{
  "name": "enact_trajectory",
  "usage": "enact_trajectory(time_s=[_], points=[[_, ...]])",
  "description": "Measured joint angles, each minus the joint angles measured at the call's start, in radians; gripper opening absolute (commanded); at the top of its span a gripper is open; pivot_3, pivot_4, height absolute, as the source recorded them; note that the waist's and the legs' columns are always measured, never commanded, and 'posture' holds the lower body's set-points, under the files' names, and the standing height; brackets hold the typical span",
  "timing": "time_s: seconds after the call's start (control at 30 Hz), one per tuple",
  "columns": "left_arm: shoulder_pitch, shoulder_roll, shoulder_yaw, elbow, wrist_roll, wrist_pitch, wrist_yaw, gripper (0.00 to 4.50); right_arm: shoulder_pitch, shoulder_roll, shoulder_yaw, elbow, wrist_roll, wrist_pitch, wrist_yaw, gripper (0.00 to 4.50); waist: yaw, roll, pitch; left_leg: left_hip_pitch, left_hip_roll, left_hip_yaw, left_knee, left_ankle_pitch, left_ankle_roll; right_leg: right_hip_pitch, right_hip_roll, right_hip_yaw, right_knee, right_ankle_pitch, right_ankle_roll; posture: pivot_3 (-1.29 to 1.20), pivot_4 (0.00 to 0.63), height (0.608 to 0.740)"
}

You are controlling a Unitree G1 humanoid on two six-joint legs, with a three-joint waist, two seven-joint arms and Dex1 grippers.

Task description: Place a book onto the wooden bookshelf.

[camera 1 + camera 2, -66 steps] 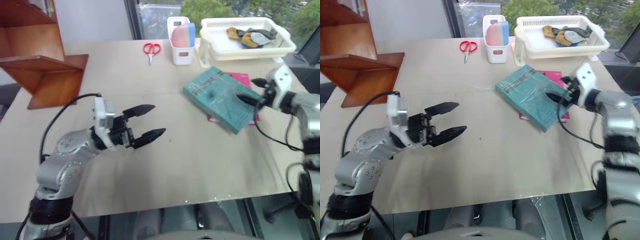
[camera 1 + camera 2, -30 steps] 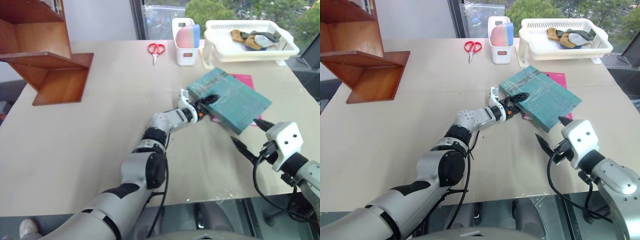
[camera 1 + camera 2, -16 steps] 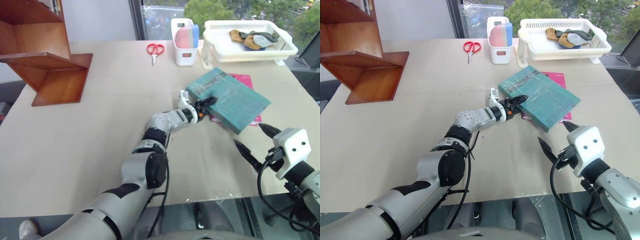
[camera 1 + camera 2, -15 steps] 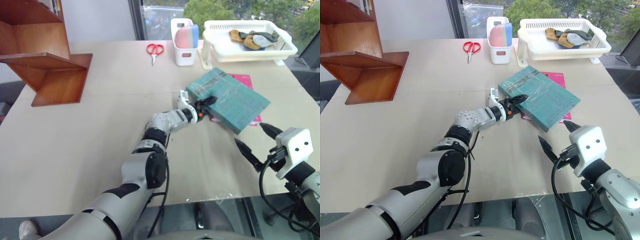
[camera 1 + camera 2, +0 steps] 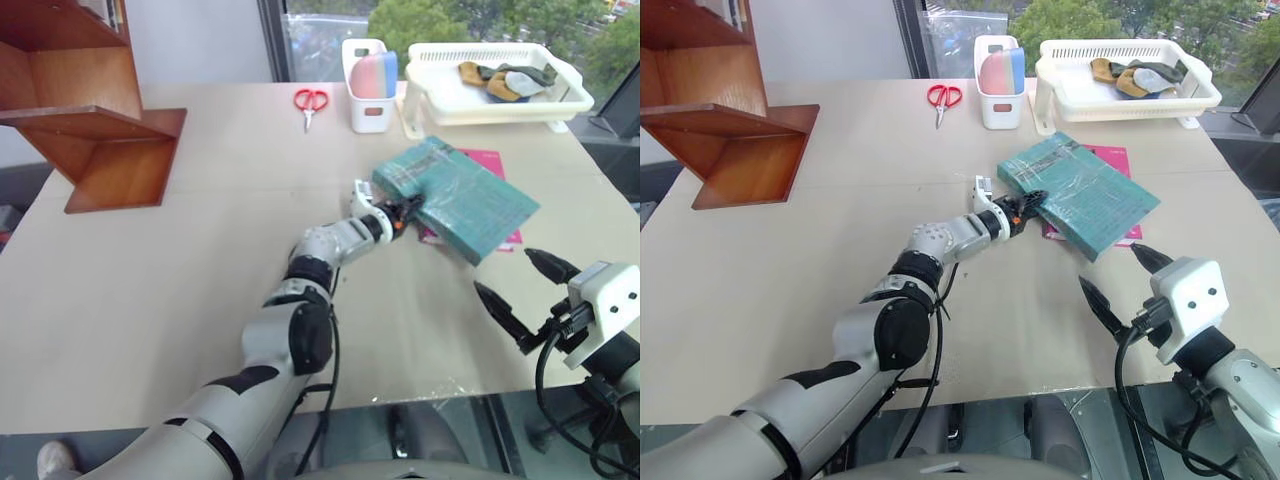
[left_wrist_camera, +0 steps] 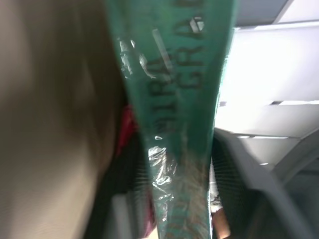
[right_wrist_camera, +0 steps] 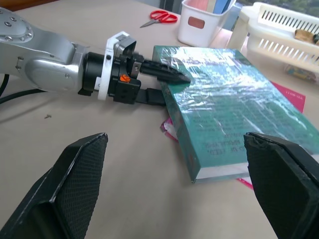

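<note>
The left gripper has fingers above and below the teal book's spine [image 5: 443, 235], so it should keep going to the bookshelf's empty shelf [image 5: 85, 90] and let go of the book flat there.
The teal-green book [image 5: 455, 197] lies at the table's right middle, on top of a pink book [image 5: 490, 160]. My left gripper [image 5: 405, 208] reaches across to the teal book's near left corner and is shut on it. The right wrist view shows one finger [image 7: 162, 72] on the cover and the other under the edge. In the left wrist view the book's spine [image 6: 174, 99] runs between the fingers. My right gripper [image 5: 504, 272] hangs open near the table's front right edge, apart from the book. The wooden bookshelf [image 5: 90, 120] stands at the far left.
Red scissors [image 5: 308, 100] and a small white container [image 5: 368, 95] sit at the back middle. A white basket [image 5: 490, 85] holding several items stands at the back right. Bare tabletop [image 5: 180, 270] lies between the book and the bookshelf.
My left gripper's fingers have closed on the teal book's corner. My right gripper has drawn back from the book toward the table's front right edge, still open.
</note>
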Motion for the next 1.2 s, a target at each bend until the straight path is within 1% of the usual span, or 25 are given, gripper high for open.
enact_trajectory(time_s=[0.2, 0.37, 0.4, 0.47, 0.5, 0.57, 0.6, 0.63, 0.7, 0.73, 0.77, 0.8, 0.83, 0.87, 0.93, 0.97, 1.03, 1.1, 1.2], points=[[0.002, 0.016, 0.017, -0.019, -0.014, 0.033, 0.017, 0.24, -0.032, -0.015, 0.006, 0.014, 0.0, -0.004, -0.001, 4.5, -0.001, 0.0, 0.0, 0.0, 0.0, 0.0, 0.0, 0.0, 0.0, 0.0, 0.0, 0.0, 0.0, 0.0, 0.0, 0.0, 0.15, 0.74], [0.06, 0.05, 0.029, -0.159, -0.052, 0.14, 0.059, 0.24, -0.087, -0.031, 0.044, 0.051, -0.001, -0.011, 0.003, 4.5, -0.009, 0.0, 0.0, 0.0, 0.0, 0.0, 0.0, 0.0, 0.0, 0.0, 0.0, 0.001, 0.0, 0.0, 0.0, 0.0, 0.15, 0.74], [0.101, 0.086, 0.007, -0.258, -0.056, 0.182, 0.056, 0.24, -0.127, -0.04, 0.069, 0.073, -0.001, -0.013, 0.011, 4.5, -0.016, 0.0, 0.001, 0.001, 0.0, 0.0, 0.0, 0.0, 0.0, 0.0, 0.0, 0.001, 0.001, 0.0, 0.0, 0.0, 0.15, 0.74], [0.137, 0.144, -0.047, -0.371, -0.042, 0.198, 0.015, 0.24, -0.162, -0.047, 0.088, 0.094, -0.001, -0.018, 0.019, 4.5, -0.027, -0.001, 0.001, 0.0, 0.001, 0.0, 0.0, 0.0, -0.001, -0.001, 0.0, 0.001, 0.002, 0.0, 0.0, 0.0, 0.15, 0.74], [0.167, 0.221, -0.118, -0.501, -0.011, 0.192, -0.047, 0.24, -0.189, -0.052, 0.107, 0.116, -0.001, -0.026, 0.029, 4.5, -0.029, -0.001, 0.002, 0.001, 0.001, 0.0, -0.001, 0.001, -0.001, -0.001, 0.001, 0.001, 0.003, 0.0, 0.0, 0.0, 0.15, 0.74], [0.177, 0.307, -0.172, -0.63, 0.026, 0.175, -0.096, 0.24, -0.219, -0.056, 0.13, 0.144, 0.0, -0.037, 0.044, 4.5, -0.026, 0.0, 0.002, 0.001, 0.001, 0.0, -0.001, 0.002, -0.004, 0.0, 0.0, 0.0, 0.002, 0.0, 0.0, 0.0, 0.15, 0.74], [0.2, 0.384, -0.208, -0.727, 0.045, 0.159, -0.141, 0.24, -0.258, -0.058, 0.153, 0.175, 0.0, -0.046, 0.061, 4.5, -0.027, -0.001, 0.002, 0.001, 0.001, 0.001, -0.001, 0.003, -0.005, -0.001, 0.0, 0.001, 0.002, 0.0, 0.0, 0.0, 0.15, 0.74], [0.203, 0.408, -0.222, -0.759, 0.05, 0.156, -0.159, 0.24, -0.265, -0.058, 0.156, 0.187, 0.0, -0.052, 0.066, 4.5, -0.025, 0.0, 0.002, 0.001, 0.0, 0.001, -0.001, 0.003, -0.005, 0.0, 0.0, 0.001, 0.002, 0.0, 0.0, 0.0, 0.15, 0.74], [0.235, 0.504, -0.277, -0.866, 0.097, 0.095, -0.239, 0.24, -0.31, -0.06, 0.185, 0.239, -0.002, -0.068, 0.089, 4.5, -0.015, -0.001, 0.002, 0.001, 0.0, 0.001, -0.001, 0.003, -0.005, 0.0, -0.001, 0.0, 0.001, 0.0, 0.0, 0.0, 0.15, 0.74], [0.269, 0.599, -0.344, -0.932, 0.169, 0.003, -0.318, 0.24, -0.354, -0.06, 0.213, 0.284, -0.006, -0.086, 0.11, 4.5, -0.012, -0.001, 0.002, 0.001, 0.0, 0.001, -0.001, 0.003, -0.005, 0.0, -0.001, 0.0, 0.001, 0.0, 0.0, 0.0, 0.15, 0.74], [0.283, 0.645, -0.378, -0.953, 0.217, -0.063, -0.362, 0.24, -0.377, -0.06, 0.227, 0.307, -0.009, -0.095, 0.121, 4.5, -0.009, -0.001, 0.002, 0.001, 0.0, 0.001, -0.001, 0.003, -0.005, 0.0, -0.001, 0.0, 0.001, 0.0, -0.001, 0.0, 0.15, 0.74], [0.304, 0.734, -0.431, -0.974, 0.305, -0.2, -0.432, 0.24, -0.416, -0.056, 0.251, 0.345, -0.013, -0.11, 0.138, 4.5, -0.007, -0.001, 0.002, 0.001, 0.0, 0.001, -0.001, 0.002, -0.004, -0.001, 0.0, 0.0, 0.001, 0.0, -0.001, 0.0, 0.15, 0.74], [0.309, 0.785, -0.458, -0.98, 0.371, -0.301, -0.477, 0.24, -0.432, -0.054, 0.262, 0.367, -0.017, -0.122, 0.15, 4.5, -0.004, 0.0, 0.003, 0.001, 0.001, 0.001, -0.001, 0.002, -0.003, -0.001, 0.0, 0.0, 0.0, 0.0, -0.001, 0.0, 0.15, 0.74], [0.313, 0.871, -0.499, -0.975, 0.482, -0.493, -0.524, 0.24, -0.465, -0.051, 0.289, 0.407, -0.022, -0.132, 0.167, 4.5, 0.0, 0.0, 0.003, 0.0, 0.001, 0.001, -0.002, 0.001, -0.001, -0.001, 0.0, 0.0, 0.0, 0.0, -0.001, 0.0, 0.15, 0.74], [0.291, 0.972, -0.531, -0.936, 0.634, -0.777, -0.564, 0.24, -0.506, -0.041, 0.331, 0.458, -0.03, -0.156, 0.196, 4.5, 0.015, 0.0, 0.003, 0.0, 0.001, 0.002, -0.002, 0.0, -0.001, -0.001, -0.001, 0.0, -0.002, 0.0, -0.001, 0.0, 0.15, 0.74], [0.276, 1.001, -0.544, -0.917, 0.672, -0.847, -0.573, 0.24, -0.516, -0.039, 0.34, 0.469, -0.032, -0.163, 0.204, 4.5, 0.018, -0.001, 0.003, -0.001, 0.001, 0.002, -0.001, 0.0, -0.001, -0.001, -0.001, -0.001, -0.003, 0.0, -0.001, 0.0, 0.15, 0.74], [0.223, 1.102, -0.587, -0.842, 0.795, -1.051, -0.6, 0.24, -0.551, -0.032, 0.369, 0.512, -0.037, -0.187, 0.233, 4.5, 0.024, -0.001, 0.003, -0.002, 0.001, 0.003, -0.001, 0.0, 0.0, -0.001, -0.001, 0.0, -0.003, 0.0, -0.001, 0.0, 0.15, 0.74], [0.135, 1.209, -0.627, -0.76, 0.901, -1.185, -0.629, 0.24, -0.579, -0.023, 0.387, 0.55, -0.04, -0.21, 0.257, 4.5, 0.025, -0.001, 0.004, -0.003, 0.001, 0.003, -0.001, 0.0, 0.0, -0.002, -0.001, -0.001, -0.004, 0.0, -0.001, 0.0, 0.15, 0.74], [0.01, 1.312, -0.667, -0.639, 1.0, -1.25, -0.676, 0.24, -0.626, -0.004, 0.412, 0.599, -0.042, -0.23, 0.285, 4.5, 0.025, -0.001, 0.004, -0.004, 0.002, 0.003, -0.001, 0.0, 0.0, -0.004, 0.0, -0.001, -0.004, 0.0, -0.001, 0.0, 0.15, 0.74]])
